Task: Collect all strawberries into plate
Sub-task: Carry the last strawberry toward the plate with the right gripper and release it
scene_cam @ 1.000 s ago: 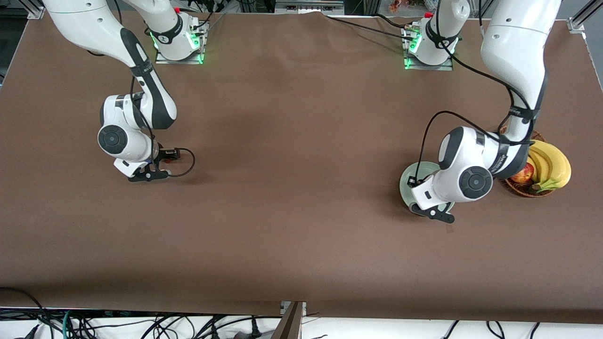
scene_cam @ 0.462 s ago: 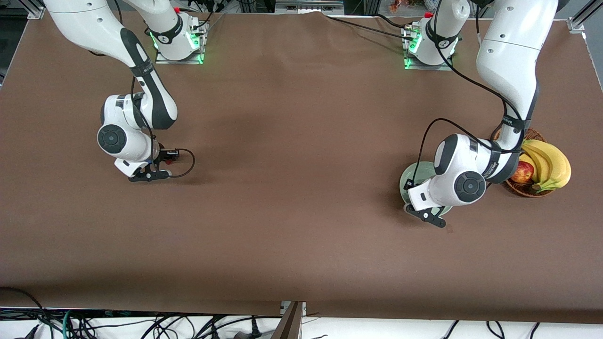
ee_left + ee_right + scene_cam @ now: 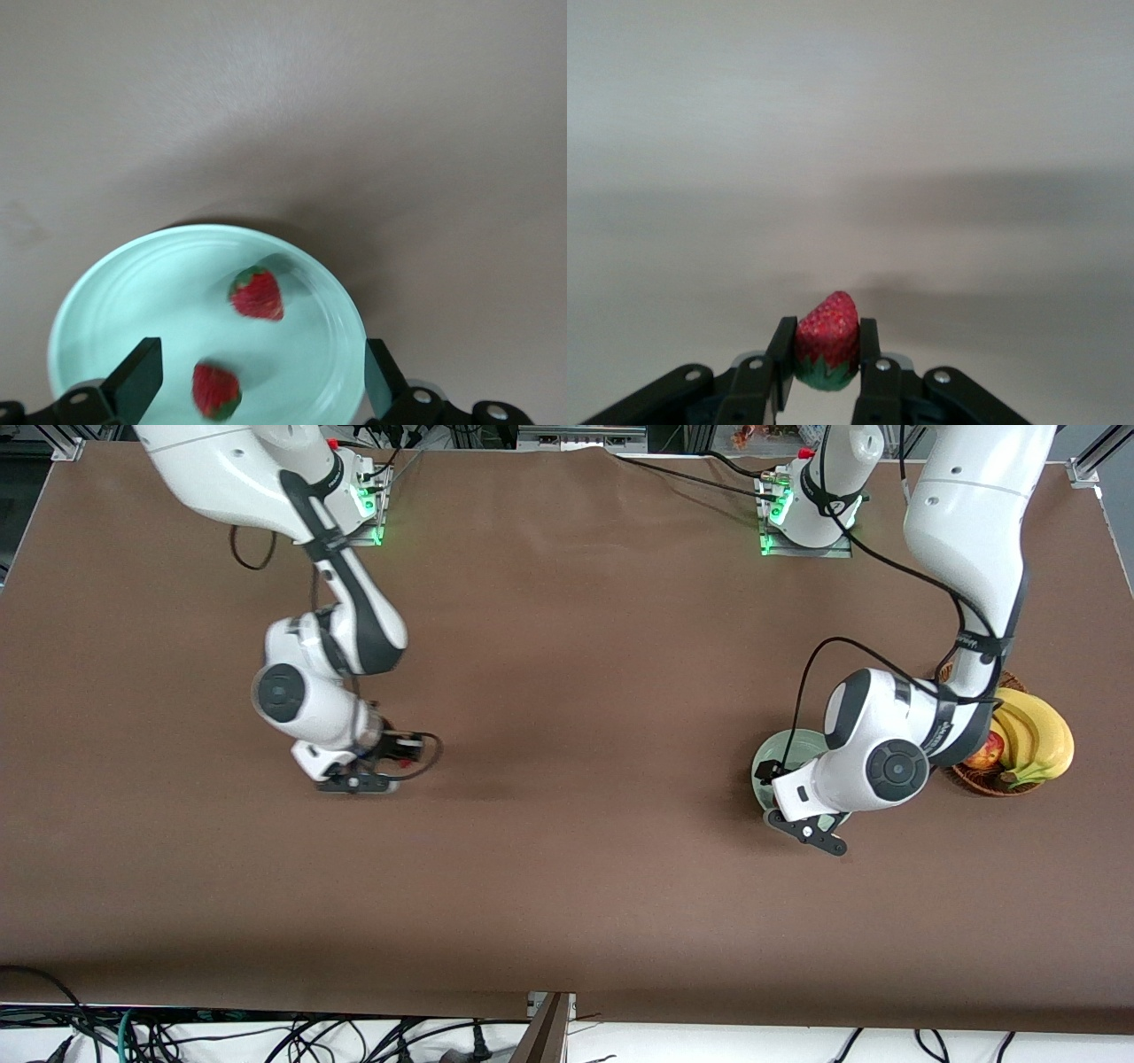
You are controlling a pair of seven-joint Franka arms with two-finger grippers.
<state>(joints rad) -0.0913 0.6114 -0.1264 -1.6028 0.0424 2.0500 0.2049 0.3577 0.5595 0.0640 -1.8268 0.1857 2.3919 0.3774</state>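
A strawberry point(image 3: 827, 341) is in my right gripper far from the plate, so my right gripper should put the strawberry down midway point(image 3: 643, 771) for my left gripper to take onto the plate.
The pale mint-green plate point(image 3: 783, 749) lies toward the left arm's end of the table, beside the basket. In the left wrist view the plate point(image 3: 106, 301) holds two strawberries, one point(image 3: 258, 295) near its middle and another point(image 3: 216, 390) close to my fingers. My left gripper point(image 3: 806, 833) hangs over the plate's near rim, open and empty point(image 3: 261, 394). My right gripper point(image 3: 354, 783) is low over bare table toward the right arm's end. It is shut on a third strawberry point(image 3: 827, 341), whose green cap points toward the wrist. That berry is just a bit of red between the fingers in the front view.
A brown wicker basket point(image 3: 974, 779) with bananas point(image 3: 1032, 735) and a red-yellow apple point(image 3: 983, 753) stands beside the plate, at the left arm's end of the table. A brown cloth covers the table.
My right arm has swung toward the table's middle and nearer the front camera with the strawberry in its grip. My left gripper has shifted only slightly over the plate.
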